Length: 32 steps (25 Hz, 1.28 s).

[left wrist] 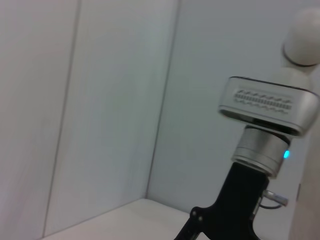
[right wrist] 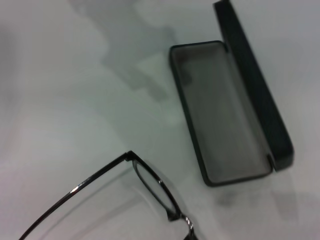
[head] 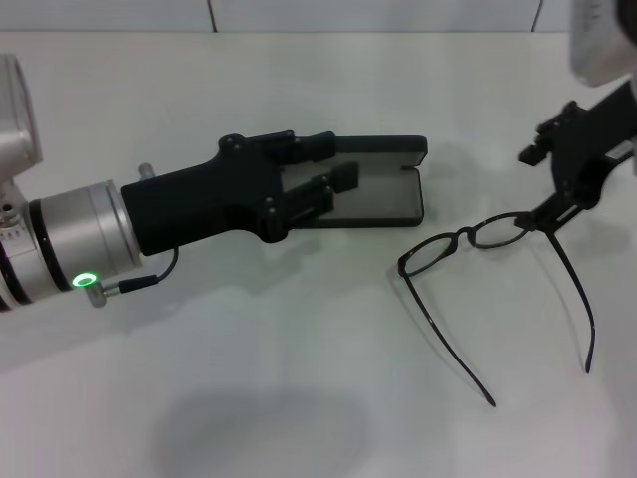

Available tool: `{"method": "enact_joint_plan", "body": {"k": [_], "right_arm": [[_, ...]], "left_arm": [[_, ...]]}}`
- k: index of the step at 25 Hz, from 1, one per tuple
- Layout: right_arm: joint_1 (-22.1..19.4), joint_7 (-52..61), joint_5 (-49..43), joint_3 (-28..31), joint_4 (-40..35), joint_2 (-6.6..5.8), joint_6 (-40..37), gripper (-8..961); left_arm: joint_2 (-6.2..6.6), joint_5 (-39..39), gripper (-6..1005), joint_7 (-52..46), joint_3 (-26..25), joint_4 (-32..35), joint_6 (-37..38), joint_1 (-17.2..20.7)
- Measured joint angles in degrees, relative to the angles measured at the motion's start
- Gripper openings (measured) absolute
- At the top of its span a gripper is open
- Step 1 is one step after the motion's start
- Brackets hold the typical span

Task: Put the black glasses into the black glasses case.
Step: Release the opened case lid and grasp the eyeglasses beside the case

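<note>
The temple arms (head: pixel 443 337) stick out too far to fit the case. So next I lift the black glasses by the bridge (head: pixel 463 234) with my right gripper, to fold them with my left gripper.
The black glasses case (head: pixel 390 195) lies open on the white table, grey lining up, lid standing along its far side. It also shows in the right wrist view (right wrist: pixel 225 115). My left gripper (head: pixel 336 167) reaches in from the left over the case's left half, fingers apart. The black glasses (head: pixel 463 239) are right of the case with both temple arms unfolded toward me. My right gripper (head: pixel 537 221) is open at the frame's right end. The right wrist view shows one lens and one temple arm (right wrist: pixel 150 182), with their shadow on the table beneath them.
The white table (head: pixel 299 378) is bordered by a white wall at the back. The left wrist view shows the wall, a strip of the table top, and my right arm's wrist (left wrist: pixel 265 112) with its black gripper.
</note>
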Motion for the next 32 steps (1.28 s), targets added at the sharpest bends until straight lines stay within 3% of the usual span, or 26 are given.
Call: {"method": "enact_joint_plan", "body": {"k": [10,16,23,29,32], "right_arm": [[4.09,1.27,0.51,-9.36,4.27,0.60,5.65,777],[3.61,1.98,1.79,-16.13,5.20,0.69,9.20,752],[3.49,2.03,4.36,-19.20,5.30,0.69,9.41,641],[3.10,2.03,5.00,-21.48,5.84,0.70,10.63,609],[3.13,2.03,5.11,-21.60,6.60,0.69,11.20,538]], "left_arm": [[0.07,-2.90,404,7.12,-4.92,-12.32,4.46,-1.74],[0.17,-3.42,397,7.36,-5.11,-12.99,4.57,-0.67],[0.24,-3.46,389,7.33,-5.15,-13.80,4.61,-0.70],[0.25,-3.58,382,7.00,-5.23,-13.49,4.64,-0.96],[0.30,-3.61,379,6.98,-5.28,-13.40,4.64,-0.96]]}}
